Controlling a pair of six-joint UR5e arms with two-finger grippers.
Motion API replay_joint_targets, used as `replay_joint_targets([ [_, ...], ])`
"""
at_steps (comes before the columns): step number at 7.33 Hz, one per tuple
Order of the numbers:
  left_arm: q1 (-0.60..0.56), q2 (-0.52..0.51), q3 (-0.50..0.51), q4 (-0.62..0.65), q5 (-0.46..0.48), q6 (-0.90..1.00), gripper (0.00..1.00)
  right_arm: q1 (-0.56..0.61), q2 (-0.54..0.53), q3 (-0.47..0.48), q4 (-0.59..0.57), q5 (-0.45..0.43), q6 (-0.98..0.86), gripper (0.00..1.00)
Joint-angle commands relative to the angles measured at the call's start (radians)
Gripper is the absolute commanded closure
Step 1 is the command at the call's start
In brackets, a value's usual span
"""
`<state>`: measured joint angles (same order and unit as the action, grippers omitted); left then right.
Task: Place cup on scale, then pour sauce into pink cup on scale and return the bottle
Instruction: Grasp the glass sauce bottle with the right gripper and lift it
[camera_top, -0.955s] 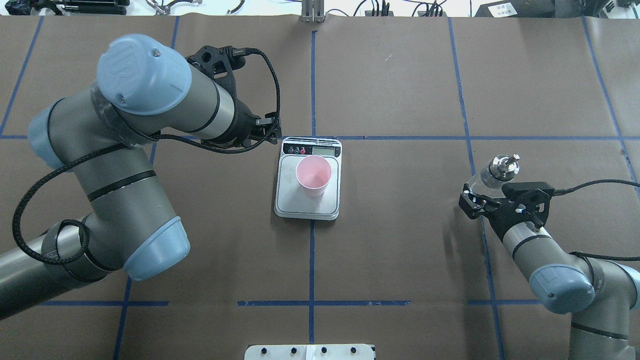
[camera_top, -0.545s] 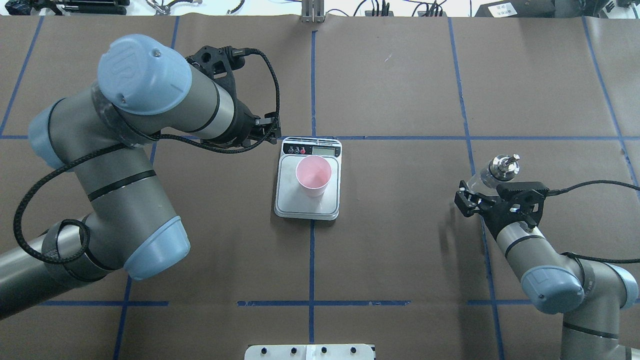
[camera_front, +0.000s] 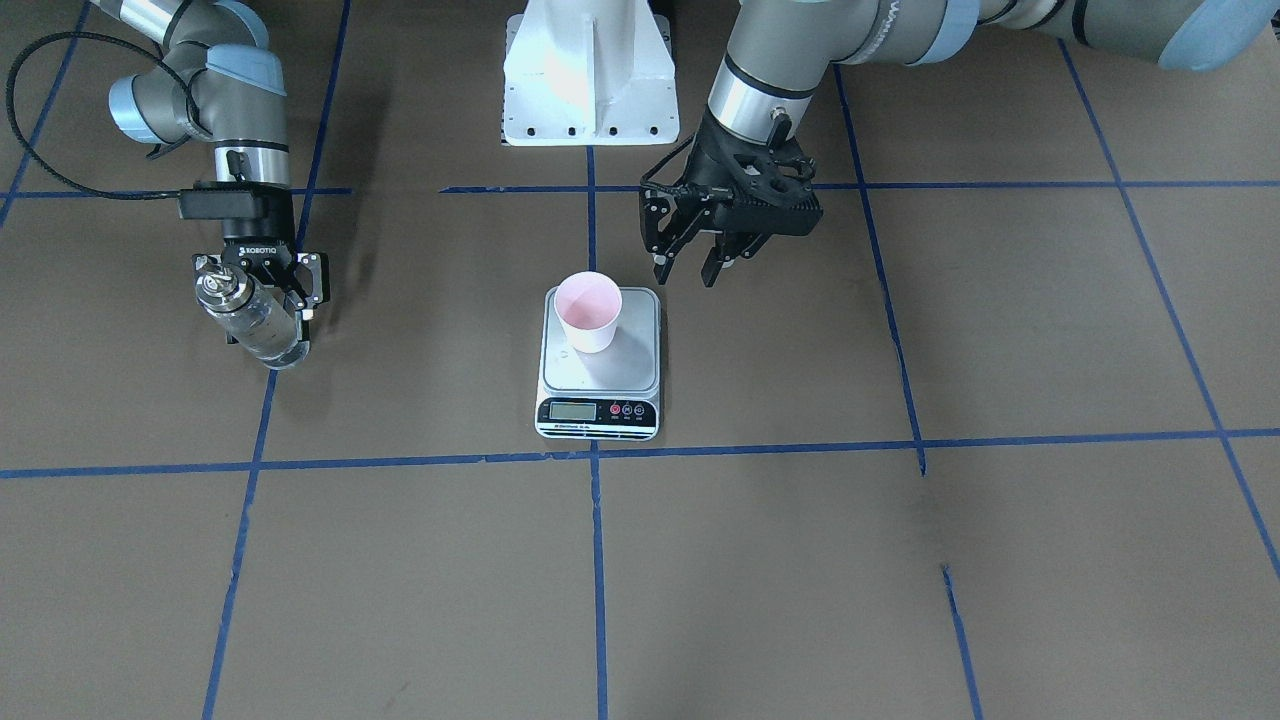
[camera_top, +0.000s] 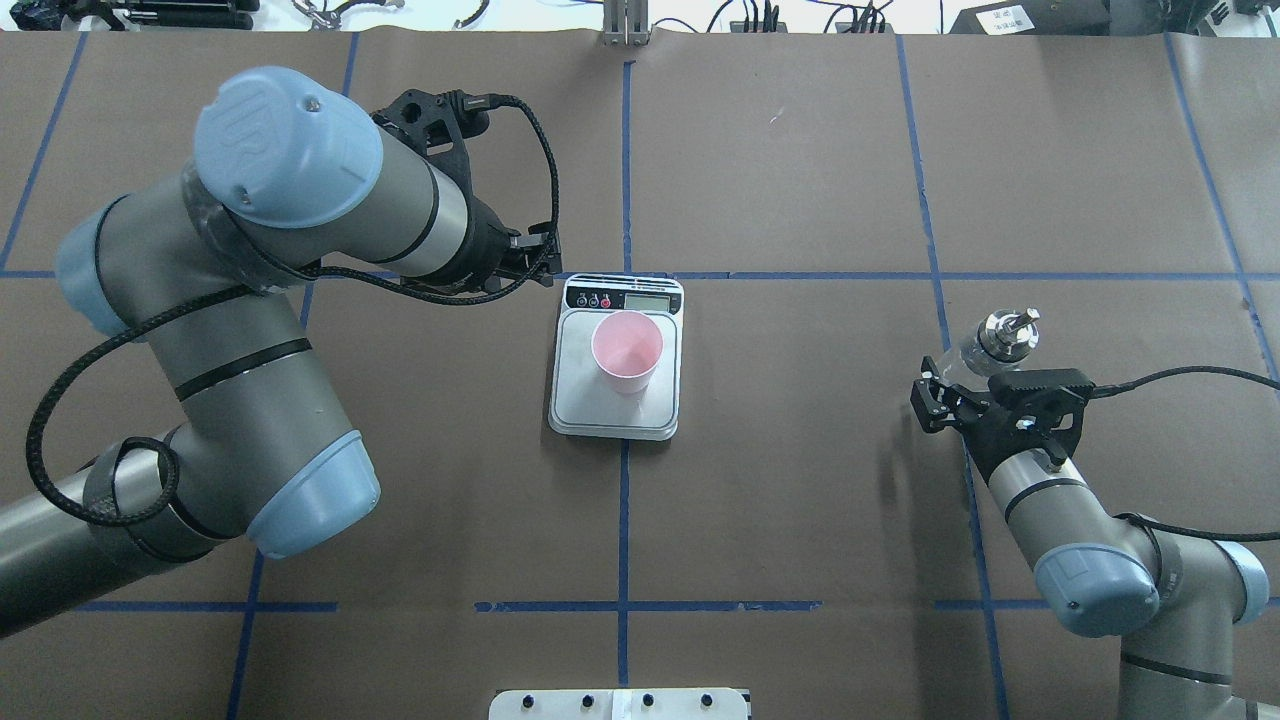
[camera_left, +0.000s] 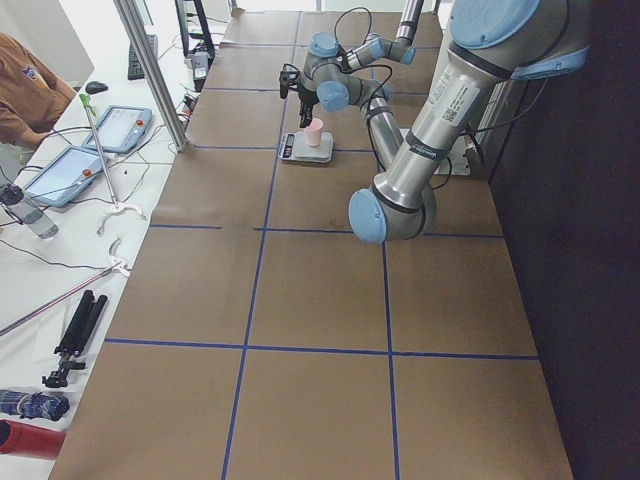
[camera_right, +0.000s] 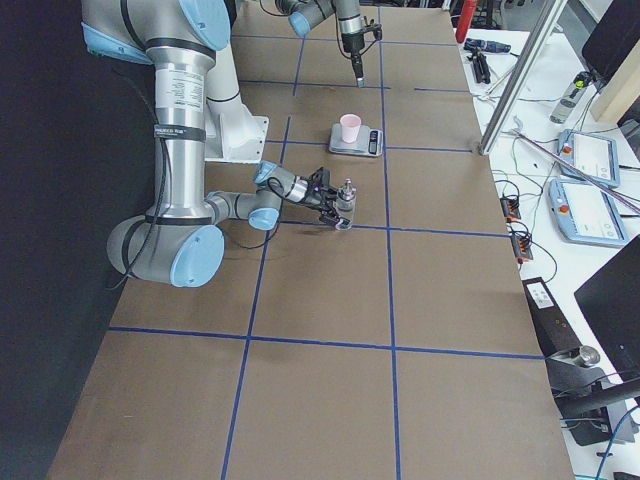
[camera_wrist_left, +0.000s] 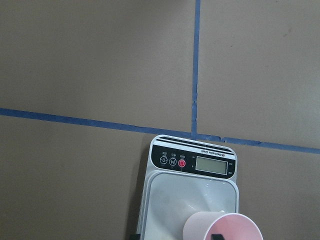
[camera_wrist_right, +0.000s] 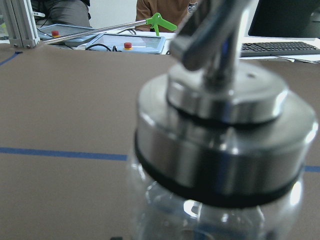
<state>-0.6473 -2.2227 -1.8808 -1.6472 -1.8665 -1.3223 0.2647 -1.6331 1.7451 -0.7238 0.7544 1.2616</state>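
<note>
My gripper will pour a thin stream from the glass bottle when I tip it over the pink cup, because a narrow metal spout tops the bottle's collar.
The pink cup stands upright on the scale, near the plate's middle; it also shows in the overhead view and the left wrist view. My left gripper is open and empty, hovering just beside the scale's far left corner. The clear glass bottle with its metal spout stands upright on the table far out on my right side. My right gripper is open, its jaws spread on both sides of the bottle. The bottle's collar fills the right wrist view.
The white robot base plate sits at the table's robot-side edge. Blue tape lines cross the brown table cover. An operators' side table with tablets and cables lies beyond the table's far edge.
My right gripper has shifted a little to the left and closer around the bottle, which has stayed in place. The left arm, cup and scale have not moved.
</note>
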Motion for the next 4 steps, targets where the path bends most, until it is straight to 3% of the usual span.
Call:
replay_joint_targets([
  [1,-0.002,0.0,-0.001,0.0,0.001,0.0,0.44,-0.001,0.002,0.002,0.001,-0.012,-0.004,0.24],
  [3,-0.002,0.0,-0.001,0.001,0.001,0.0,0.44,-0.002,0.004,0.001,0.001,-0.038,-0.005,0.42],
  [4,-0.002,0.0,-0.001,0.001,0.001,0.0,0.44,-0.004,0.007,-0.001,0.0,-0.056,-0.016,0.58],
])
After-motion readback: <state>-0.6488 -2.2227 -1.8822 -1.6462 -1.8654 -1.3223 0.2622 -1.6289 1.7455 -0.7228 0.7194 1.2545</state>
